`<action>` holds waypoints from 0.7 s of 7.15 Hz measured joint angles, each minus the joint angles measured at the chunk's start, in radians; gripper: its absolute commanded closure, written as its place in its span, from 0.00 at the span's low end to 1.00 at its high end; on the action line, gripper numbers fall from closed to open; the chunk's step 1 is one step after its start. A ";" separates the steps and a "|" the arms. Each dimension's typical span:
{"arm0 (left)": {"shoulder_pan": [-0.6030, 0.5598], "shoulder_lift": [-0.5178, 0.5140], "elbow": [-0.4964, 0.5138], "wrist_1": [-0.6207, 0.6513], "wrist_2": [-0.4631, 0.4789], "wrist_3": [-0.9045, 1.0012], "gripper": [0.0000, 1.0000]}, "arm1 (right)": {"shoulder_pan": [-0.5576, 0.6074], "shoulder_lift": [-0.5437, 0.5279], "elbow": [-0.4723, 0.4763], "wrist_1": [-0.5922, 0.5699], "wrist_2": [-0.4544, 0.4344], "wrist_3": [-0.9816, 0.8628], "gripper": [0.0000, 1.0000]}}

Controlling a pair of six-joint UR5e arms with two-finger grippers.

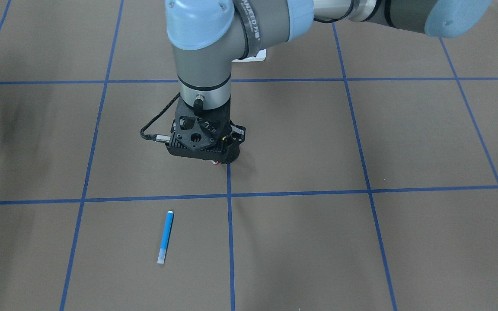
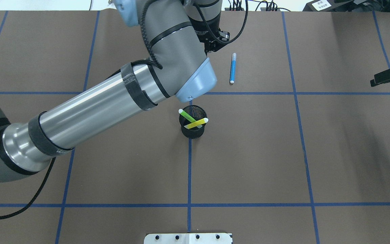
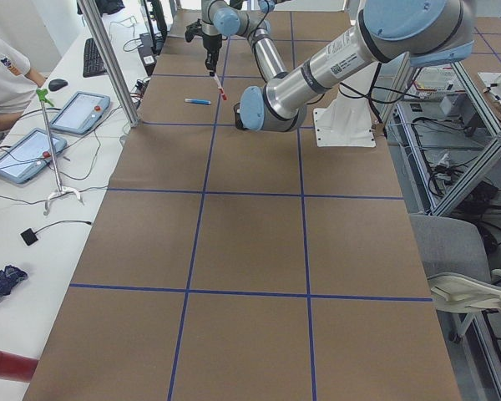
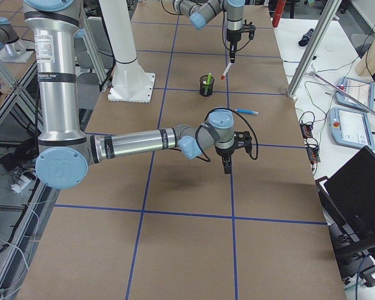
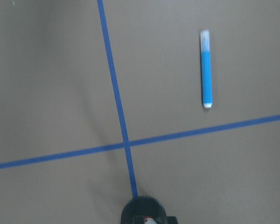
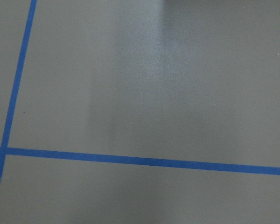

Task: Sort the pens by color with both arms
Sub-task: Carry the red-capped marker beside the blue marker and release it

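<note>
I see the red marker (image 3: 220, 84) pointing down from my left gripper, so next I tilt the gripper partway until the marker slants outward, then lay it beside the blue pen.
My left gripper (image 1: 221, 160) hangs over the far middle of the table, shut on the red marker (image 4: 225, 70), which points down and tilts a little, clear of the table. The blue pen (image 2: 232, 67) lies flat on the brown table to the gripper's right; it also shows in the left wrist view (image 5: 206, 70). The green pen (image 2: 187, 116) and the yellow pen (image 2: 196, 123) stand crossed in the black mesh cup (image 2: 193, 132). My right gripper (image 2: 376, 81) hovers over bare table at the right edge. It holds nothing I can see; open or shut is unclear.
Blue tape lines (image 2: 190, 169) divide the brown table into squares. The left arm's long forearm (image 2: 96, 112) stretches across the left half, above the table. The white mounting base (image 2: 188, 238) is at the near edge. An operators' bench with tablets (image 3: 75, 113) runs along the far side.
</note>
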 measured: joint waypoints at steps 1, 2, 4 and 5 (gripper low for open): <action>-0.004 0.055 -0.005 -0.149 0.073 -0.063 1.00 | 0.000 0.000 0.001 0.000 -0.008 0.000 0.01; -0.005 0.091 -0.008 -0.258 0.166 -0.098 1.00 | 0.000 0.001 0.003 0.005 -0.022 -0.001 0.01; 0.001 0.172 -0.006 -0.490 0.371 -0.138 1.00 | 0.000 0.001 0.001 0.036 -0.045 -0.002 0.01; 0.022 0.201 0.002 -0.578 0.492 -0.144 1.00 | -0.001 0.000 -0.001 0.047 -0.051 -0.002 0.01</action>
